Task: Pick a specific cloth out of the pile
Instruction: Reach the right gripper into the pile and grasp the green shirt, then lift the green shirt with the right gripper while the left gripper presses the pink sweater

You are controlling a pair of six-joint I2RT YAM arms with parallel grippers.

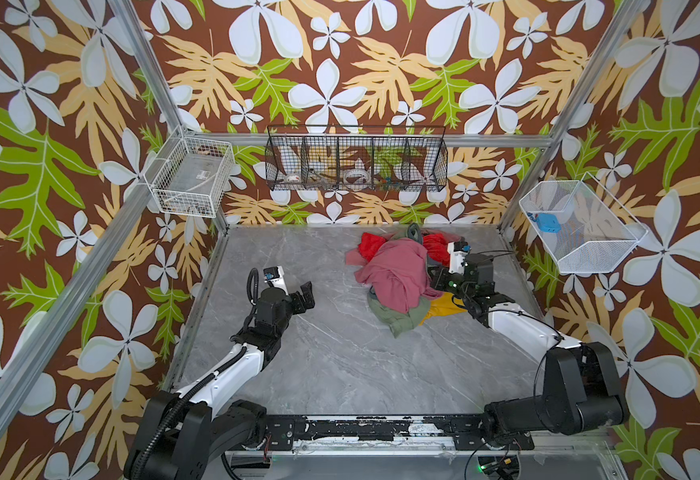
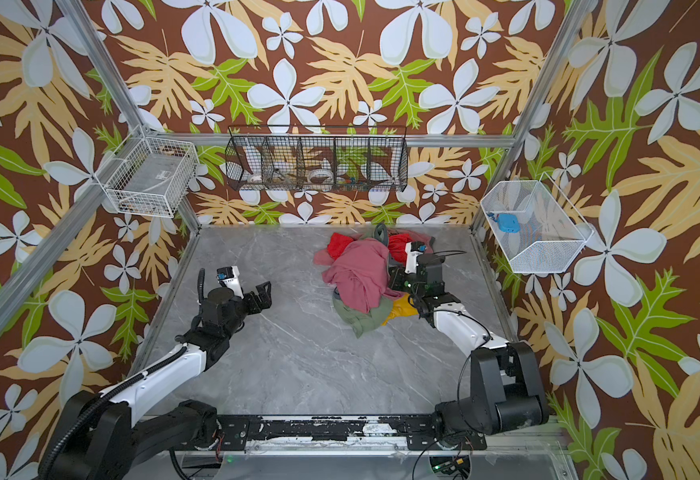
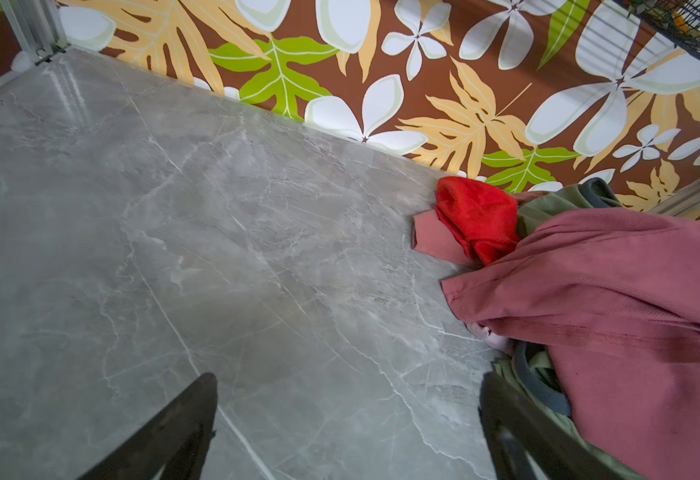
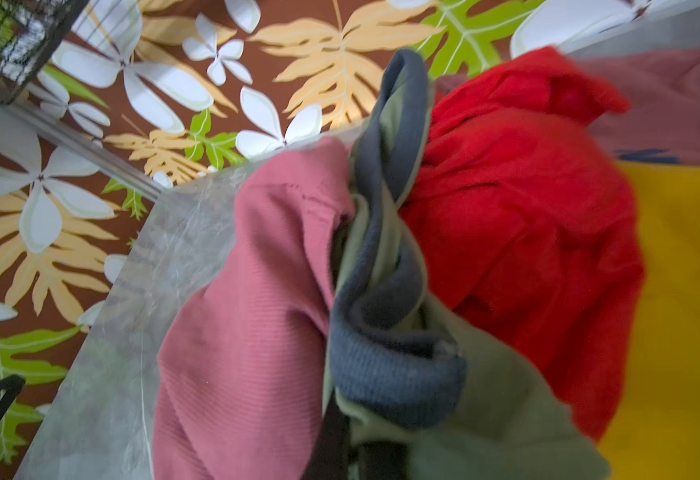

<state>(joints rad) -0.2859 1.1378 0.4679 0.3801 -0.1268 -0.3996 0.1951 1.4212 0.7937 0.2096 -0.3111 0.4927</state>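
Note:
The sage-green cloth (image 1: 398, 318) in my right gripper lies under the dusty-pink cloth (image 1: 386, 276), so my left gripper should keep the dusty-pink cloth back while my right gripper pulls.
The pile (image 1: 394, 270) lies at the back right of the table, with a dusty-pink cloth (image 2: 358, 270) on top. The cloth (image 1: 398, 318), sage green, sticks out at the pile's front and shows again by its grey trim (image 4: 385, 365). My right gripper (image 1: 437, 278) (image 2: 396, 278) is pushed into the pile's right side. In the right wrist view the right gripper (image 4: 354, 440) is shut on a sage-green fold of the cloth (image 4: 497, 415) just under the trim. Left of the pile, my left gripper (image 1: 304, 295) (image 3: 348, 415) hangs open over bare table, holding nothing.
Bright red cloth (image 1: 371, 245) and mustard yellow cloth (image 1: 439, 309) are tangled in the same heap. The back wall runs right behind the pile. A black wire basket (image 1: 356, 158) and two white baskets (image 1: 192, 174) (image 1: 576, 224) hang on the walls above the marble table (image 1: 340, 361).

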